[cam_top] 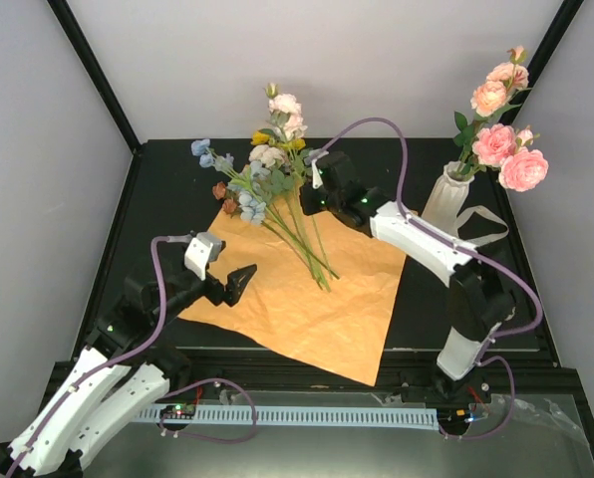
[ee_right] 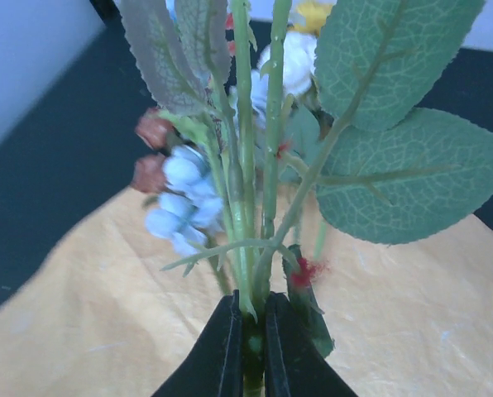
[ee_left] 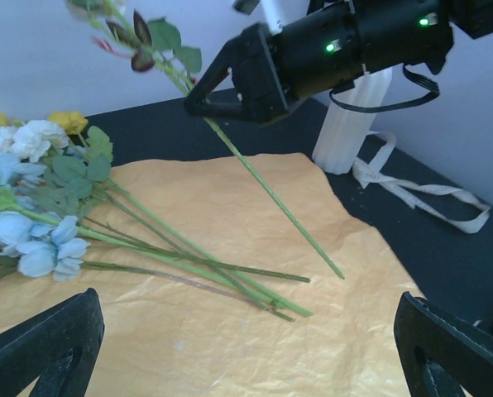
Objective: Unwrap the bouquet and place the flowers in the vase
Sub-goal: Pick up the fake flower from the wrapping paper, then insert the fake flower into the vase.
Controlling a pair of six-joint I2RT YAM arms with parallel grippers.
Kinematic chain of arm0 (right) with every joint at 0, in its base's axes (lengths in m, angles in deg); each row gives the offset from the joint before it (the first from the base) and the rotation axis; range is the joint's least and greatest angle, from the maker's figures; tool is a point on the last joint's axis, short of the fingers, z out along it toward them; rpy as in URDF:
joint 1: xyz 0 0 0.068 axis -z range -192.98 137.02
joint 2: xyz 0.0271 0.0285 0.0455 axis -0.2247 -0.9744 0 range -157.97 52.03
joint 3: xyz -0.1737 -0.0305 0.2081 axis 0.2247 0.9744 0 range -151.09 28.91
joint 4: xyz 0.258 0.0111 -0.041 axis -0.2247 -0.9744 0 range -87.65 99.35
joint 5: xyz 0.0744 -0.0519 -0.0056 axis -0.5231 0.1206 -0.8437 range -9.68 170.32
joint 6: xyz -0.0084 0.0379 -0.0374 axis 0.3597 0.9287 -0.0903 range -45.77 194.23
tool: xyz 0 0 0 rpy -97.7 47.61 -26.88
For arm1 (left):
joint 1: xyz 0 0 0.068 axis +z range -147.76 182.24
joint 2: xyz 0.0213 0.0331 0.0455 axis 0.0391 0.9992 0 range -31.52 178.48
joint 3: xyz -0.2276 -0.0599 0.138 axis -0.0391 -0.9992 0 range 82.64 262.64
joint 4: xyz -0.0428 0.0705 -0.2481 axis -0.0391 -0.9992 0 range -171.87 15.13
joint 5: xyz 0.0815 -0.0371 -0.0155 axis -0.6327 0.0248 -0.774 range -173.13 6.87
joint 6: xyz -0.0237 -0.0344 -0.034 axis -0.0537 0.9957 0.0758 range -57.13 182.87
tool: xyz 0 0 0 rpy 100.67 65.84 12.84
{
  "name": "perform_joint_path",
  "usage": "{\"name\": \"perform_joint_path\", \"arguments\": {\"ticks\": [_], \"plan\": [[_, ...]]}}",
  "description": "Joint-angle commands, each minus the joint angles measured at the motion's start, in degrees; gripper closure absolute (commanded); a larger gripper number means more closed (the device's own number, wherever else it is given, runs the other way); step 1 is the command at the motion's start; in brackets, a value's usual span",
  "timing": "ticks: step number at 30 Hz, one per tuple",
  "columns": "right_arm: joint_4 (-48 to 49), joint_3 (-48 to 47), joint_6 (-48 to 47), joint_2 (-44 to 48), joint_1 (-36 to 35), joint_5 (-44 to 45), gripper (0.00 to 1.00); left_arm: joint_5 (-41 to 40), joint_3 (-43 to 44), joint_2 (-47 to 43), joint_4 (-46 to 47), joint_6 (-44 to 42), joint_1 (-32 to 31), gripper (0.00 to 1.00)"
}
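I should hold the stem's lower part (ee_left: 304, 231) with my left gripper while my right gripper takes it nearer to the leaves, because the green stem (ee_left: 245, 165) is slanted in my right gripper.
The bouquet's orange paper (cam_top: 307, 309) lies spread flat on the black table. A bunch of flowers (cam_top: 249, 184) with blue, cream and yellow blooms rests across its far corner, stems (ee_left: 197, 260) pointing toward the middle. My right gripper (cam_top: 309, 189) is shut on one green stem (ee_right: 245, 207) and holds it tilted above the paper, with its cream-white blooms (cam_top: 285, 108) raised. The white ribbed vase (cam_top: 446, 197) stands at the right with pink roses (cam_top: 501, 139) in it. My left gripper (cam_top: 239, 284) hovers open and holding nothing over the paper's left part, its fingertips (ee_left: 44, 347) wide apart.
A cream ribbon (cam_top: 488, 224) lies loose on the table beside the vase's base. Black frame posts rise at the back left and back right. A white cable rail (cam_top: 297, 413) runs along the near edge between the arm bases.
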Motion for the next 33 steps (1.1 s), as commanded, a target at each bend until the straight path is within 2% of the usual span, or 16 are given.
{"name": "perform_joint_path", "arguments": {"ticks": [1,6,10,16,19,23,28,30,33], "plan": [[6.66,3.67,6.46,8.28,-1.93,-2.94,0.99,4.41,0.28,0.65,2.85,4.29,-0.13,0.03],[14.26,10.07,13.11,16.77,-4.91,-7.75,0.99,10.49,-0.56,3.91,6.82,9.75,-0.11,0.05],[21.78,14.76,17.4,22.88,-8.45,-9.76,0.99,18.65,-0.36,7.06,11.03,15.32,-0.13,0.09],[35.48,23.25,23.49,30.24,-12.94,-11.45,0.99,31.29,-0.82,8.65,23.64,26.57,-0.15,0.11],[38.04,24.66,24.08,31.63,-15.02,-10.94,0.99,34.4,-0.91,9.58,28.46,30.48,-0.13,0.17],[40.09,25.44,24.36,32.72,-16.52,-12.17,0.99,35.03,-0.34,10.92,28.58,29.55,-0.15,0.23],[41.62,27.02,25.07,33.9,-17.96,-12.31,0.99,36.46,-0.53,12.71,30.09,29.59,-0.16,0.42],[41.57,27.14,24.94,34.16,-18.31,-12.76,0.99,37.18,-0.35,13.44,30.31,29.43,-0.1,0.52],[40.5,27.04,23.72,34.48,-18.34,-14.03,0.99,38.36,-0.33,14.31,31.19,28.59,-0.13,0.76]]}}
